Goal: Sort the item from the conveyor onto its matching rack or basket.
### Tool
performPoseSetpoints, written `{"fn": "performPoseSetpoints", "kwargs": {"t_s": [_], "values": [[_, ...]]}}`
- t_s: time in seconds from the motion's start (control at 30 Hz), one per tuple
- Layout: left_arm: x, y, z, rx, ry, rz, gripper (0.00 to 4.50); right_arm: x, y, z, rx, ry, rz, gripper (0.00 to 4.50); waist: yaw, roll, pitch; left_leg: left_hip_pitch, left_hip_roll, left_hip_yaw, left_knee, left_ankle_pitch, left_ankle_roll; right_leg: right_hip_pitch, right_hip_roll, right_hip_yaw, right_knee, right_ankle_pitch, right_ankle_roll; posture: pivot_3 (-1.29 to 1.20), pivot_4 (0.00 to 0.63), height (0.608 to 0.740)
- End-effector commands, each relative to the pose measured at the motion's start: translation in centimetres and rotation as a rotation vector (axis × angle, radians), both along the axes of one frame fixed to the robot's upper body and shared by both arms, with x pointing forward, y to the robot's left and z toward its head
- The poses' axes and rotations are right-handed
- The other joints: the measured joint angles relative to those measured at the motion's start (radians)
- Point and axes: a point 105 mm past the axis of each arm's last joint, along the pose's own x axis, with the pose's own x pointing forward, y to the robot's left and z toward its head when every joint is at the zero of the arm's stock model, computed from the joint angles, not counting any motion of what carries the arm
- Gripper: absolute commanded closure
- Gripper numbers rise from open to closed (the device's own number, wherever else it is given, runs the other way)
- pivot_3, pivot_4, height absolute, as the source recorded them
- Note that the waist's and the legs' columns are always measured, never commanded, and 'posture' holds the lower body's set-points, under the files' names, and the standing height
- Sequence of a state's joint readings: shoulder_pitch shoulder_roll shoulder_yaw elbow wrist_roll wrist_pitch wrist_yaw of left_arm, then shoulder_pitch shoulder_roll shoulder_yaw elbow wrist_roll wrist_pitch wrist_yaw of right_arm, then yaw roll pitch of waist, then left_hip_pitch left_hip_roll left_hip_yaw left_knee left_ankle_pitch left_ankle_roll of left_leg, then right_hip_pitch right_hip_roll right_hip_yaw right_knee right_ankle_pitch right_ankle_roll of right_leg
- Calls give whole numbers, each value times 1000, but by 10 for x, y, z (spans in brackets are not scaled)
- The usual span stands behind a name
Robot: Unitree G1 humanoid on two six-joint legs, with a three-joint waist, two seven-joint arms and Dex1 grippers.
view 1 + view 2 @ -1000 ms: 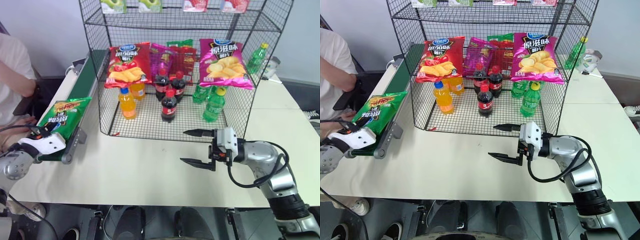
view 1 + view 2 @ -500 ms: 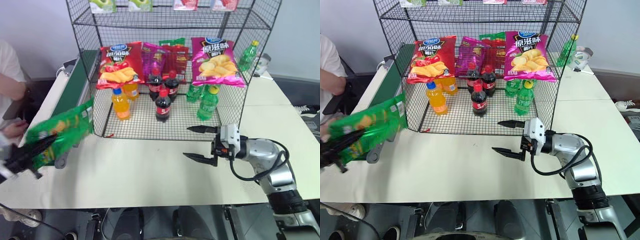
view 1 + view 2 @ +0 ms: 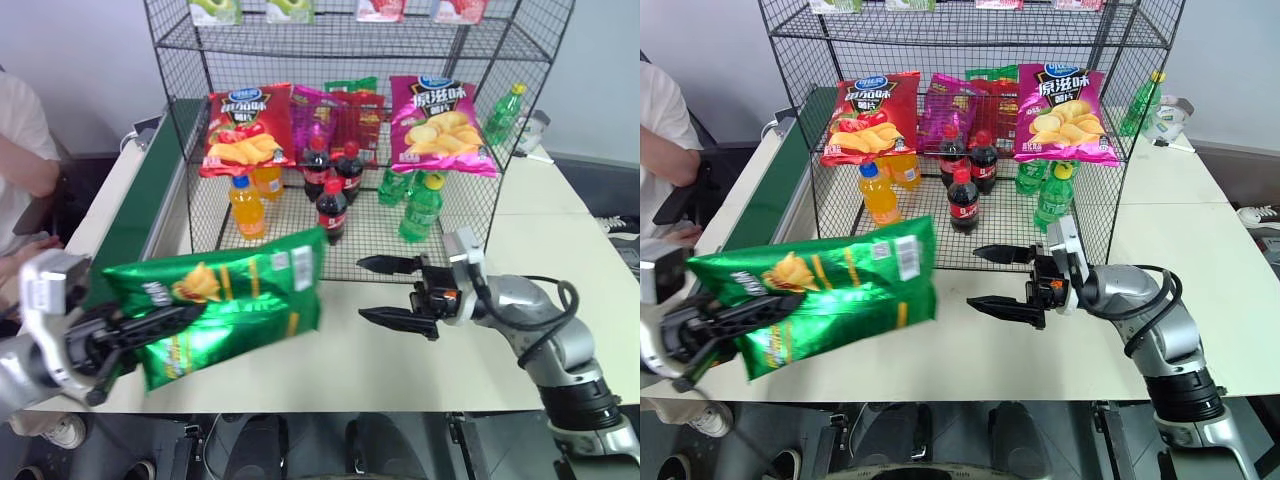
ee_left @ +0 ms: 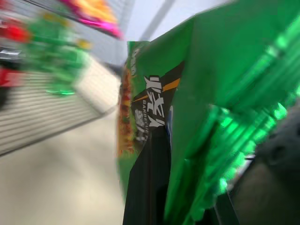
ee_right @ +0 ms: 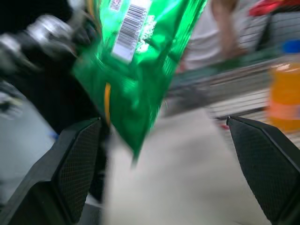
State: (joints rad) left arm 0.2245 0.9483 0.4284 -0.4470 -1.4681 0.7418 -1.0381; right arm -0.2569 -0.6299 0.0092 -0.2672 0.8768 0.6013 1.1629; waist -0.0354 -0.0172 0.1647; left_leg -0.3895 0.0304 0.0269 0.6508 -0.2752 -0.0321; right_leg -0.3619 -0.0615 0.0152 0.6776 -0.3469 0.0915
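Observation:
The green crisp bag (image 3: 222, 306) will stay stretched out when I carry it by the bag's loose end (image 3: 306, 282), because that end stands straight out from my left gripper.
The item, a glossy green crisp bag (image 3: 235, 300), hangs in the air over the table's front left, lying lengthwise with its free end toward the right. My left gripper (image 3: 165, 322) is shut on its left end; in the left wrist view a black finger (image 4: 150, 187) lies against the bag (image 4: 225, 93). The dark green conveyor (image 3: 135, 215) runs along the left side with nothing on it. The black wire rack (image 3: 480, 215) stands at the back. My right gripper (image 3: 362, 288) is open in front of the rack, pointing left at the bag (image 5: 136, 70).
In the rack hang a red crisp bag (image 3: 247, 125) and a magenta crisp bag (image 3: 440, 110), over orange (image 3: 248, 207), cola (image 3: 332, 210) and green bottles (image 3: 425, 210). A person (image 3: 25, 150) sits at the far left beside the conveyor. White table lies between the grippers.
My left gripper has lifted the green bag off the conveyor's near end and swung it right over the table's front, rolling so the bag lies lengthwise. The right gripper rose slightly and rolled.

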Motion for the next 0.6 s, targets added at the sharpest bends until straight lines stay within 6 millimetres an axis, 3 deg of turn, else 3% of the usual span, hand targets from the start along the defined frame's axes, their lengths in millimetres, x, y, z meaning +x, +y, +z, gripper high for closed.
{"fn": "performPoseSetpoints", "kwargs": {"t_s": [0.03,0.23,0.6], "values": [[4,-13,0,-24,12,-92,4436,-2,-3,8,16,62,34,0,-4,0,0,0,0,0,0,0,0,0,0,0,0,0,0,0,150,739],[18,-27,-1,-52,19,-194,4436,-10,7,27,84,147,140,0,-6,1,1,-1,1,0,-1,0,0,-2,3,1,0,0,0,0,150,739],[42,-42,-15,-113,-12,-181,4436,-25,30,25,85,147,224,0,-2,0,1,-3,1,0,-1,0,0,-2,3,1,-3,0,1,0,150,739]]}}
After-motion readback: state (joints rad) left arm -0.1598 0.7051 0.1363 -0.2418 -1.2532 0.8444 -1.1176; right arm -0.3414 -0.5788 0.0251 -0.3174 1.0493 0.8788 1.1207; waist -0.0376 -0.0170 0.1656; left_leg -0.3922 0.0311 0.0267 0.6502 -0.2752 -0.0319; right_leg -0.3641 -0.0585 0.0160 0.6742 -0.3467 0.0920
